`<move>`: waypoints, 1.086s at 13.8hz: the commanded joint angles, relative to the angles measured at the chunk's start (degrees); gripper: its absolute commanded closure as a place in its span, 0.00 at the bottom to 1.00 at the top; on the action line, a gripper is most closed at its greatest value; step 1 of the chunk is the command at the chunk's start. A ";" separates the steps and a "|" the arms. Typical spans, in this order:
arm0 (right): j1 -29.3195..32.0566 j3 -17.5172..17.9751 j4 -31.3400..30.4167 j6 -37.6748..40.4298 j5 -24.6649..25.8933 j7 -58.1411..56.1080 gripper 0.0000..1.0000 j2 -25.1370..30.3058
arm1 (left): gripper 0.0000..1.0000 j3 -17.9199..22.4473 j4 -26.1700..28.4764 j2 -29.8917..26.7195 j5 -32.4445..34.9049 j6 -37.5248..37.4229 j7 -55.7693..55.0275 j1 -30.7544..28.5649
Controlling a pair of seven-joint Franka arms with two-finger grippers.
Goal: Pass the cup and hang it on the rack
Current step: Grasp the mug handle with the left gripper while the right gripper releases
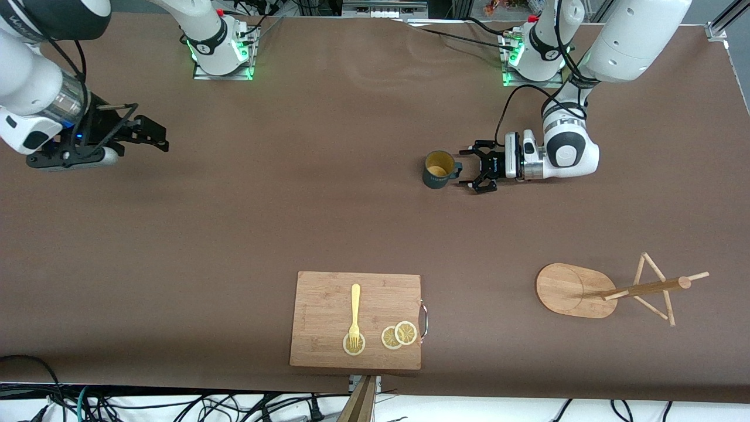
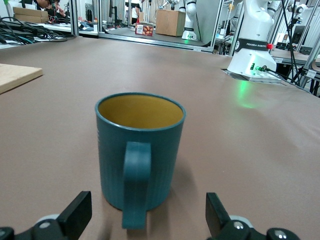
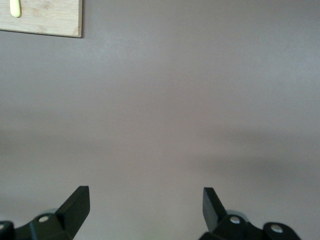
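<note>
My left gripper needs to grasp the cup's handle [image 1: 457,171] and tilt the cup's opening over a rack peg, since the rack [image 1: 643,289] is far from my right gripper.
The dark teal cup [image 1: 439,170] stands upright on the brown table, yellow inside, its loop handle turned toward my left gripper [image 1: 467,167]. That gripper is low over the table, level with the cup and open. In the left wrist view the cup [image 2: 140,150] fills the middle and the left gripper [image 2: 147,210] has its fingertips wide on either side of the handle, touching nothing. The wooden rack [image 1: 565,290] stands nearer the front camera, toward the left arm's end. My right gripper [image 1: 159,140] waits open and empty above bare table [image 3: 145,200] at the right arm's end.
A bamboo cutting board [image 1: 328,293] lies near the table's front edge, with a yellow fork [image 1: 355,313] and lemon slices [image 1: 398,335] on it. A corner of the board [image 3: 50,17] shows in the right wrist view. Both arm bases stand along the table's back edge.
</note>
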State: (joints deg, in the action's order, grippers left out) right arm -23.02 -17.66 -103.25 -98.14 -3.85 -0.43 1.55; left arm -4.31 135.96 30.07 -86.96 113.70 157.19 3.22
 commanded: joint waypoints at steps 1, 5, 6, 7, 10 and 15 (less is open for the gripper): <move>-0.54 0.17 -0.99 0.15 2.35 -0.72 0.00 1.17 | 0.00 0.17 1.42 0.69 -3.56 -0.94 8.84 0.46; -0.98 0.61 -0.46 -0.56 5.52 -0.63 0.00 0.38 | 0.18 0.09 1.42 1.05 -5.41 -0.94 10.94 1.34; -0.98 0.61 -0.29 -0.82 5.52 -0.63 0.00 0.38 | 0.34 0.09 1.42 1.05 -5.50 -0.94 11.38 1.43; -0.98 0.61 0.23 -0.82 5.61 -0.63 0.00 0.12 | 0.66 0.17 1.42 1.05 -5.59 -0.94 11.30 1.43; -1.15 0.70 1.56 -0.64 5.70 -0.54 0.00 -0.85 | 1.00 0.26 1.33 1.05 -6.37 -0.94 11.30 1.17; -2.21 0.79 8.04 0.66 6.31 -0.71 0.00 -4.36 | 1.00 0.88 1.41 -1.40 -7.09 -1.99 -3.40 -1.37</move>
State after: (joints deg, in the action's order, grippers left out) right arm -25.06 -16.87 -100.31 -99.44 1.29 -0.57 -0.71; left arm -3.71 136.47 30.43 -92.06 113.31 155.22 3.75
